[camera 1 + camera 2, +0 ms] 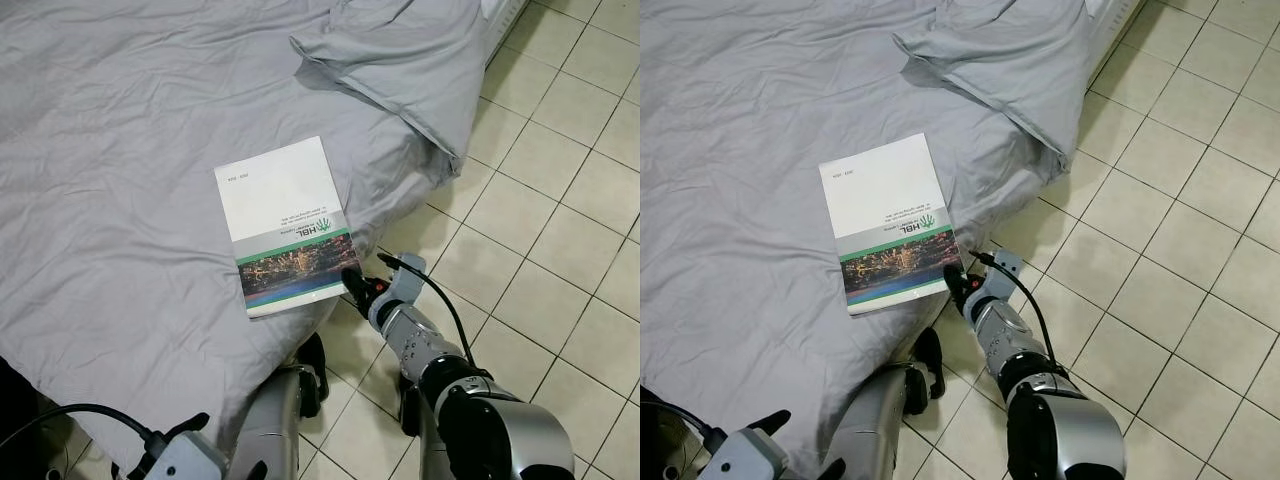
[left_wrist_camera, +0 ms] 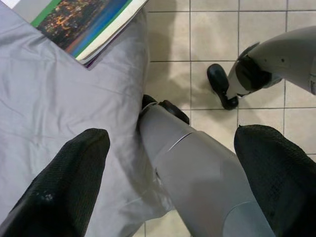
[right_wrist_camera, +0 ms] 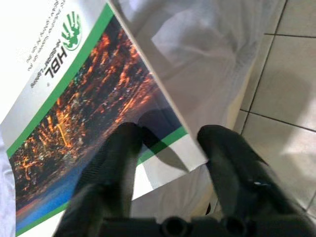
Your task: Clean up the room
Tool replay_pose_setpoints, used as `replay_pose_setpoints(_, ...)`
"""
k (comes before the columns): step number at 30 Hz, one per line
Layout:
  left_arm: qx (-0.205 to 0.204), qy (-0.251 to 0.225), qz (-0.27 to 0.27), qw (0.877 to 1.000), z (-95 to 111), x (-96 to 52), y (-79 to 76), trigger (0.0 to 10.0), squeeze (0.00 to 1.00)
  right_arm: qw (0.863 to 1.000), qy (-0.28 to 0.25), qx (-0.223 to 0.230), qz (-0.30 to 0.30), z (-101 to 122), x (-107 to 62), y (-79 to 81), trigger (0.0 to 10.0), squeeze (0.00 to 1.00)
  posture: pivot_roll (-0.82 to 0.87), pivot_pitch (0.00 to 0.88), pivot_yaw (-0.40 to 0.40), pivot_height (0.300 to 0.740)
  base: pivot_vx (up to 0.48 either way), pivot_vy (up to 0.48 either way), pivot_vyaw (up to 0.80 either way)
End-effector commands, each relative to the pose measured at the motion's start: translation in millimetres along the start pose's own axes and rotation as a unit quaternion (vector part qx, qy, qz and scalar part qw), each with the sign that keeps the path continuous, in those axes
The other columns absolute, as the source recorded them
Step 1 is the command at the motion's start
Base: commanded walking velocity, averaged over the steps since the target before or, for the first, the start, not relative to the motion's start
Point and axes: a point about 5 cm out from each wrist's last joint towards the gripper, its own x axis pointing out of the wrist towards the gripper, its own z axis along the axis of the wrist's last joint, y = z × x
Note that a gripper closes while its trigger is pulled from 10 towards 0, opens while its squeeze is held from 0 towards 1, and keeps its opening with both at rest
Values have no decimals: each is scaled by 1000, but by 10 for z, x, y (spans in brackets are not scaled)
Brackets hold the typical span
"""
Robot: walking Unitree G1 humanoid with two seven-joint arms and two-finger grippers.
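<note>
I see the booklet lying flat with a thin, layered edge, so it will bend gently yet stay extended when I lift it by its corner.
A booklet with a white cover, a green stripe and a city-lights photo lies flat on the grey bedsheet, near the bed's edge. My right gripper is at the booklet's near right corner, open. In the right wrist view one finger rests over the cover. The other finger is just past the corner, above the sheet. My left gripper hangs low beside the bed, open and holding nothing, with the booklet's corner ahead of it.
A fold of the grey duvet lies crumpled at the bed's far right. Beige tiled floor runs along the bed's right side. My own leg and foot stand on the tiles by the bed edge.
</note>
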Motion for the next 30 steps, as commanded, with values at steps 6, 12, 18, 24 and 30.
replay_pose_setpoints(6,-9,32,-6,999,-102,-31,-43,10000,0,998,41,45,-12,-268,-46,-33,0,0,302,710,181,740,0,0,0)
replay_pose_setpoints(12,-11,36,-5,999,-141,6,-48,10000,0,998,41,52,-10,-294,-54,-37,0,0,285,704,167,740,0,0,0)
replay_pose_setpoints(18,-29,37,14,999,-208,118,-13,10000,0,999,23,28,-3,-194,-46,-55,0,0,229,675,115,740,0,0,0)
replay_pose_setpoints(24,-29,23,35,999,-253,333,54,10000,0,999,-45,-15,14,212,-37,-122,0,0,180,613,60,740,0,0,0)
replay_pose_setpoints(30,-66,22,76,995,-381,636,157,10000,0,984,-102,-147,9,522,-108,-208,0,0,89,440,-18,740,0,0,0)
